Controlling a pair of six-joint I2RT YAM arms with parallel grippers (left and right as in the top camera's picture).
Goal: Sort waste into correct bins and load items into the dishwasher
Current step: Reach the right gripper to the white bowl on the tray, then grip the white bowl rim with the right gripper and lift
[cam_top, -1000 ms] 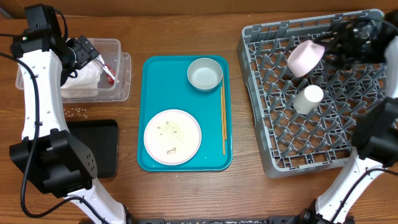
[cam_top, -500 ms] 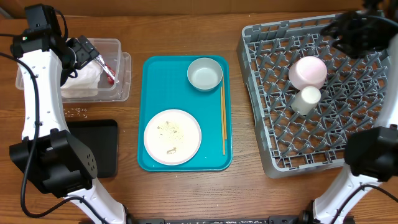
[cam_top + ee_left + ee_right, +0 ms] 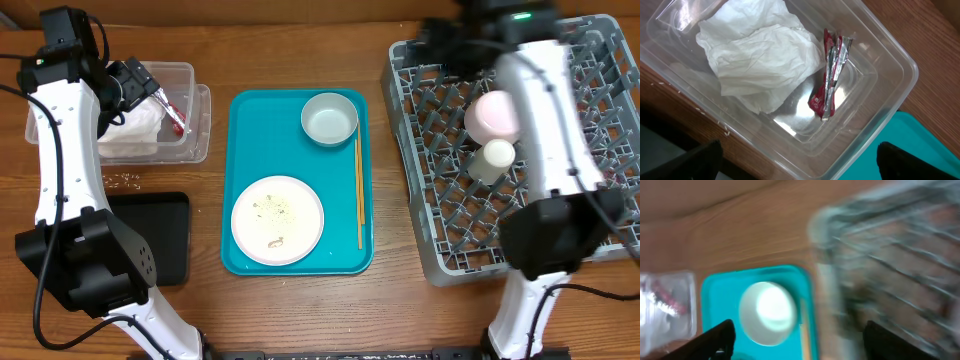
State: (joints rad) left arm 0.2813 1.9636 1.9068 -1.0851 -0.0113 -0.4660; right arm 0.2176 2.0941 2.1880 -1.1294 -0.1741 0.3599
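I can see that the white bowl point(image 3: 330, 119) stands upright and its rim point(image 3: 304, 121) is free opposite the chopsticks. I keep moving my right gripper toward that rim until the fingers are on both sides of it.
In the clear bin point(image 3: 196, 120) lie a crumpled white napkin point(image 3: 760, 50) and a red-and-white wrapper point(image 3: 830, 75). My left gripper point(image 3: 140, 85) hovers open just above that bin point(image 3: 890, 105), empty. The pink bowl point(image 3: 493, 115) and the white cup point(image 3: 495, 157) rest in the grey dishwasher rack point(image 3: 420, 230). My right gripper point(image 3: 445, 42), blurred by motion, is open and empty over the rack's far left corner. On the teal tray sit the white bowl point(image 3: 329, 118) point(image 3: 767, 312) and the plate point(image 3: 277, 220) with crumbs.
The teal tray point(image 3: 245, 130) holds wooden chopsticks point(image 3: 359, 190) along its right side. A black tray point(image 3: 150, 235) lies at the front left, with rice-like crumbs point(image 3: 122, 180) on the wood behind it. The right arm's white links cross above the rack.
My right gripper has let go of the pink bowl, which now rests in the rack. It has opened and swung left across the rack. The left arm has not moved.
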